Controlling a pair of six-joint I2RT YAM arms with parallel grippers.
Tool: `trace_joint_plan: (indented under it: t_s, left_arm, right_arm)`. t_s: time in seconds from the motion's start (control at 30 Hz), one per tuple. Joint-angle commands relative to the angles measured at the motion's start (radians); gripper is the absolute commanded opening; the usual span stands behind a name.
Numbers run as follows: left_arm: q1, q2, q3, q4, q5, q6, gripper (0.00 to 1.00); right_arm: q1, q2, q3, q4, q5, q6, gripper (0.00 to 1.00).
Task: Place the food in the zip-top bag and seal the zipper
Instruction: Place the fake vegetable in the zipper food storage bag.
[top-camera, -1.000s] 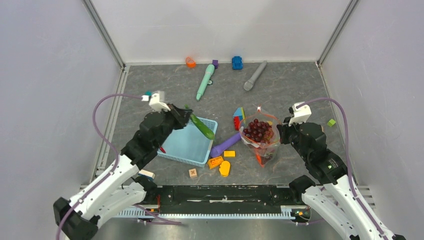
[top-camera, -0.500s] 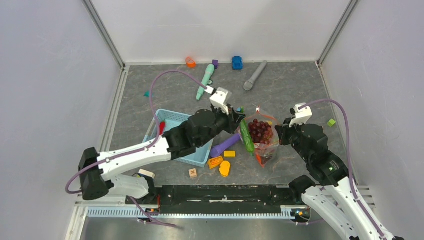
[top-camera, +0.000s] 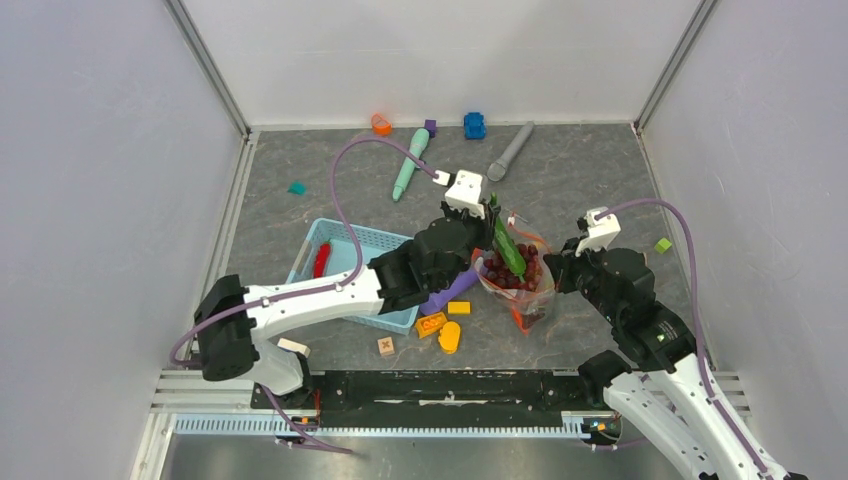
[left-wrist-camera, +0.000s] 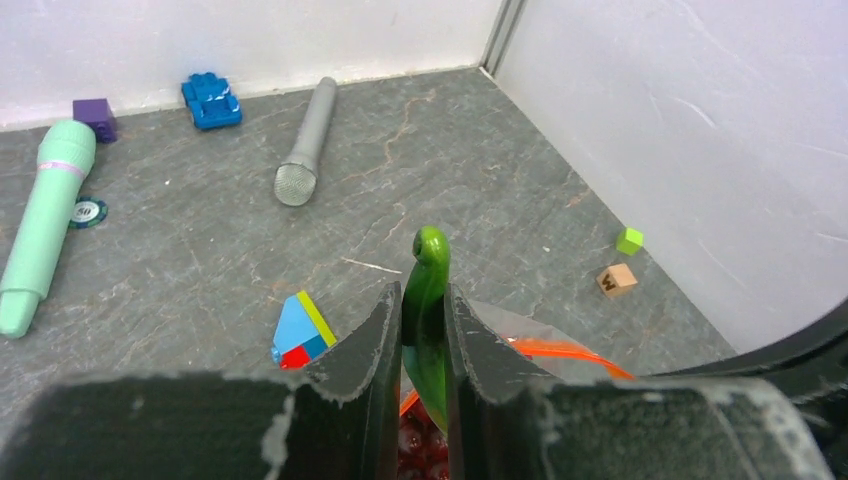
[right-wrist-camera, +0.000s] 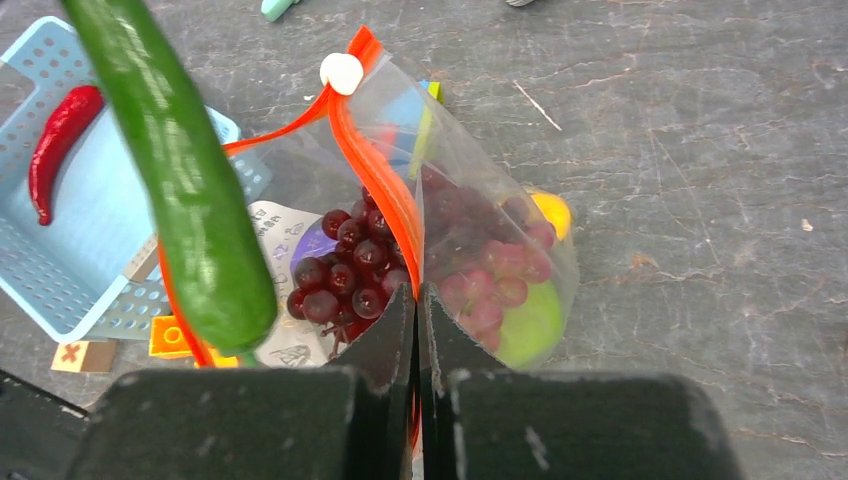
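The green vegetable (top-camera: 508, 246) points along the bag's opening, and its stem is past the slider. Next, my left gripper pulls back and turns the vegetable's tip under the bag's zipper edge (right-wrist-camera: 394, 205).
My left gripper (top-camera: 497, 228) is shut on the green vegetable (top-camera: 507, 247), a long cucumber, and holds it above the open mouth of the zip-top bag (top-camera: 535, 295). The vegetable stands between the left fingers (left-wrist-camera: 425, 310) and shows in the right wrist view (right-wrist-camera: 180, 170). My right gripper (right-wrist-camera: 415, 300) is shut on the bag's orange-red zipper (right-wrist-camera: 375, 175) edge, holding the mouth open. The white slider (right-wrist-camera: 341, 72) sits at the far end. Dark grapes (right-wrist-camera: 345, 270), a green apple (right-wrist-camera: 530, 325) and a yellow piece (right-wrist-camera: 552, 212) lie in the bag. A red chilli (top-camera: 320, 260) lies in the basket.
A light-blue mesh basket (top-camera: 345, 300) stands left of the bag. A purple cylinder (top-camera: 450, 290), orange blocks (top-camera: 432, 324) and a wooden cube (top-camera: 385, 346) lie in front. A mint toy microphone (top-camera: 410, 163), a grey microphone (top-camera: 510, 152) and small blocks lie at the back.
My left arm has swung right from over the basket with the green vegetable, now above the bag's mouth. The right gripper has stayed on the bag's edge.
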Motion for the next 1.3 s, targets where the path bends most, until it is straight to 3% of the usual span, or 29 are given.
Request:
trace_joint_plan:
  t_s: [0.0, 0.17, 0.43, 0.7, 0.93, 1.07, 1.17, 1.27]
  left_arm:
    - [-0.024, 0.047, -0.008, 0.109, -0.120, 0.014, 0.02]
    - [-0.067, 0.028, -0.109, 0.245, -0.093, 0.054, 0.02]
    - [-0.086, -0.013, -0.230, 0.353, 0.150, 0.102, 0.02]
    - [-0.102, 0.054, -0.156, 0.220, 0.201, 0.102, 0.02]
    - [-0.102, 0.107, -0.073, 0.076, 0.134, 0.043, 0.09]
    - [-0.102, 0.094, -0.098, 0.078, 0.082, -0.046, 0.06]
    - [-0.104, 0.072, -0.159, 0.149, -0.078, -0.180, 0.02]
    - [-0.144, 0.073, -0.172, 0.186, -0.357, -0.253, 0.02]
  right_arm:
    - [0.004, -0.010, 0.011, 0.026, -0.051, 0.053, 0.00]
    - [0.004, 0.016, 0.039, 0.013, -0.055, 0.103, 0.00]
    - [0.005, 0.042, 0.083, 0.041, -0.077, 0.144, 0.00]
    - [0.005, 0.031, 0.097, 0.102, -0.125, 0.166, 0.00]
    - [0.005, -0.004, 0.090, 0.143, -0.114, 0.182, 0.00]
    - [0.004, -0.007, 0.080, 0.144, -0.098, 0.202, 0.00]
    - [0.004, -0.017, 0.042, 0.169, -0.045, 0.251, 0.00]
    - [0.004, -0.024, -0.002, 0.218, -0.051, 0.301, 0.00]
